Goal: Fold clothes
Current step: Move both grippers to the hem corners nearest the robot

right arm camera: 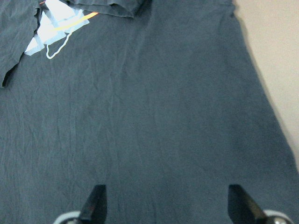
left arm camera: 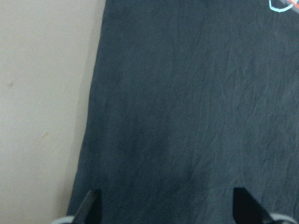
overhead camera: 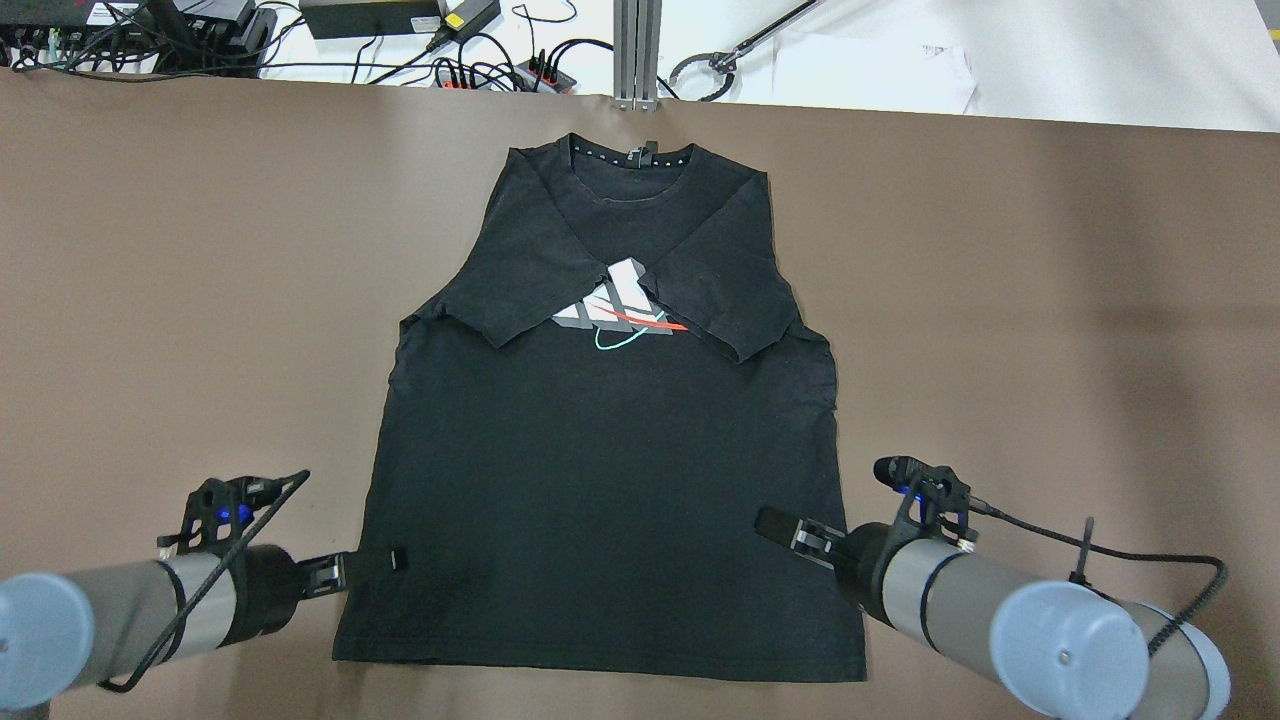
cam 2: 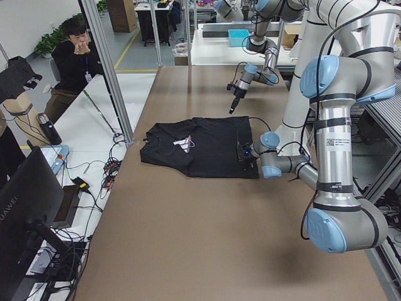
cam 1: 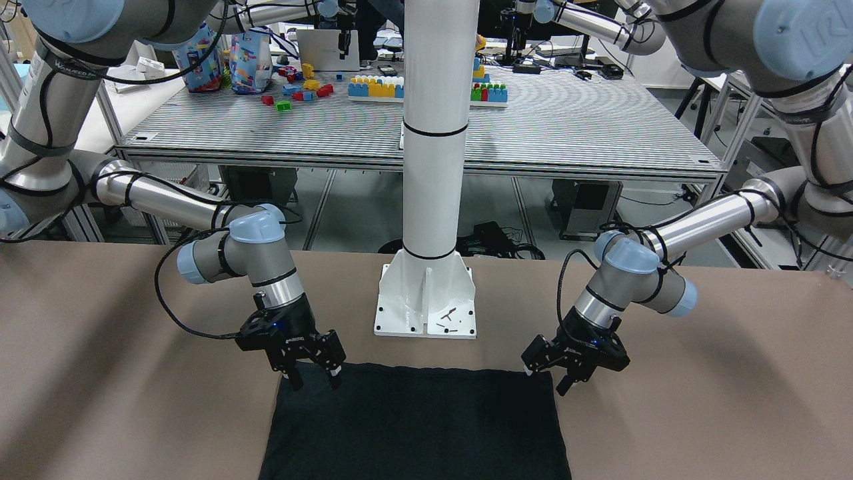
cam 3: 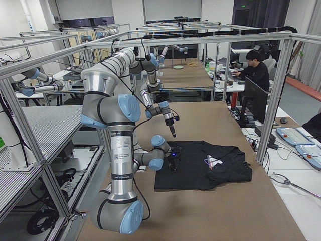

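Note:
The black T-shirt should fold over and cover the print when I bring the hem toward the collar, because long smooth cloth lies below the print.
A black T-shirt lies flat on the brown table, chest up, collar at the far side. Both sleeves are folded in over a grey, red and teal print. My left gripper is open, low over the shirt's near left corner, and holds nothing; the left wrist view shows cloth between its spread fingertips. My right gripper is open and empty over the near right corner; the right wrist view shows the same. In the front-facing view the shirt lies between the right gripper and the left gripper.
The robot's white pillar base stands just behind the shirt's hem. Cables and power strips and a white sheet lie past the far table edge. A seated person and a monitor are beside the table.

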`<state>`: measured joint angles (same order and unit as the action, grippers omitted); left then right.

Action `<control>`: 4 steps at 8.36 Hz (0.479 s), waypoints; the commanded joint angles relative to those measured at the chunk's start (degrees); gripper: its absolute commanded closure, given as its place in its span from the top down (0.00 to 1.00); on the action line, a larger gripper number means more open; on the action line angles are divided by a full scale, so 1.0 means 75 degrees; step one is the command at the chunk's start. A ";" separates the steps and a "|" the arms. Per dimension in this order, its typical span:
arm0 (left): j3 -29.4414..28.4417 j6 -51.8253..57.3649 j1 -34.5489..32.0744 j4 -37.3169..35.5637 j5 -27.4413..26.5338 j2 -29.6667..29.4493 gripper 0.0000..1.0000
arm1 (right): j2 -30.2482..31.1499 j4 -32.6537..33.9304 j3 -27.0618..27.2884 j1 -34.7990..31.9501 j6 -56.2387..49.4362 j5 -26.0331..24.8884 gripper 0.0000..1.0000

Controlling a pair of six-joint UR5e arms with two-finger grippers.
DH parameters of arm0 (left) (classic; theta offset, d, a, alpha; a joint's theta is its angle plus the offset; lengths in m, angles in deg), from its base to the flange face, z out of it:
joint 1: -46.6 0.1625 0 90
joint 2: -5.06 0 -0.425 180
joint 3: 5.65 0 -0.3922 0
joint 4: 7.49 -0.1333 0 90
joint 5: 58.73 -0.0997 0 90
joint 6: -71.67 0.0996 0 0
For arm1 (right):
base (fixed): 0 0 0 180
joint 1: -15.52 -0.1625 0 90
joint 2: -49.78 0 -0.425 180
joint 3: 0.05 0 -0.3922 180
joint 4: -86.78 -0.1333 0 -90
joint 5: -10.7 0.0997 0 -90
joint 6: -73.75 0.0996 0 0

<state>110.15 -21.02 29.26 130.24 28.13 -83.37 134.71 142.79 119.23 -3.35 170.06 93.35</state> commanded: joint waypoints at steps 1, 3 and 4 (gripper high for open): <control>0.0052 -0.0892 0.1639 0.0643 -0.1463 0.1054 1.00 | 0.1342 -0.1454 0.0080 0.0312 0.0576 -0.0144 0.91; -0.0297 -0.1153 0.2089 0.0643 -0.1936 0.0987 1.00 | 0.1356 -0.1456 0.0057 0.0313 0.0576 -0.0214 0.92; -0.0346 -0.1153 0.2090 0.0643 -0.1949 0.0847 1.00 | 0.1356 -0.1456 0.0057 0.0313 0.0576 -0.0215 0.93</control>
<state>109.10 -28.70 43.17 134.89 15.32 -76.05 144.41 132.37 119.67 -1.09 174.24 91.92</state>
